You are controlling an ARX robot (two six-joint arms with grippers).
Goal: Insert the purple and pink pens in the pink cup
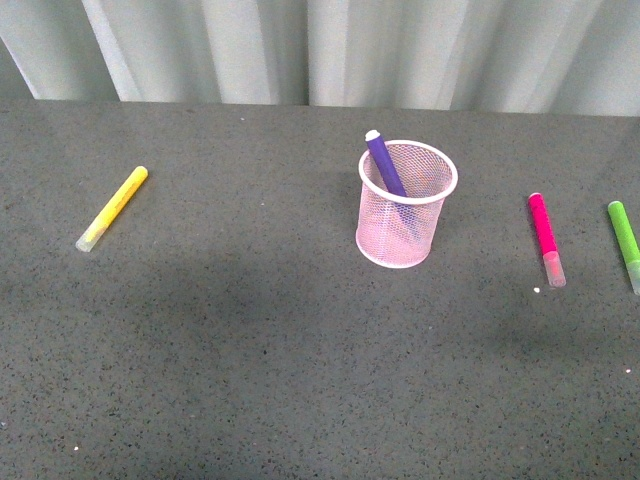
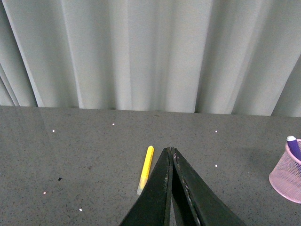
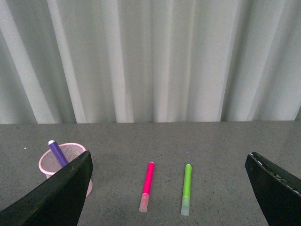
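Observation:
My gripper is to insert the pink pen [image 3: 146,186], which will tip over and lean alongside, since the purple pen [image 3: 58,153] leans against the wide pink cup's rim.
The pink mesh cup [image 1: 405,205] stands upright near the table's middle, with the purple pen [image 1: 385,165] leaning inside it, its end poking above the rim. The pink pen [image 1: 546,238] lies flat on the table to the cup's right, clear cap toward the front. Neither arm shows in the front view. In the left wrist view my left gripper [image 2: 171,151] is shut with nothing in it; the cup [image 2: 287,179] and purple pen [image 2: 294,147] sit at the frame's edge. My right gripper [image 3: 170,162] is wide open, with the pink pen [image 3: 147,185] lying on the table beyond its fingers.
A yellow pen [image 1: 112,208] lies far left on the dark speckled table [image 1: 250,330]. A green pen [image 1: 625,243] lies just right of the pink one, near the table's right side. A pale curtain [image 1: 320,50] hangs behind the table's back edge.

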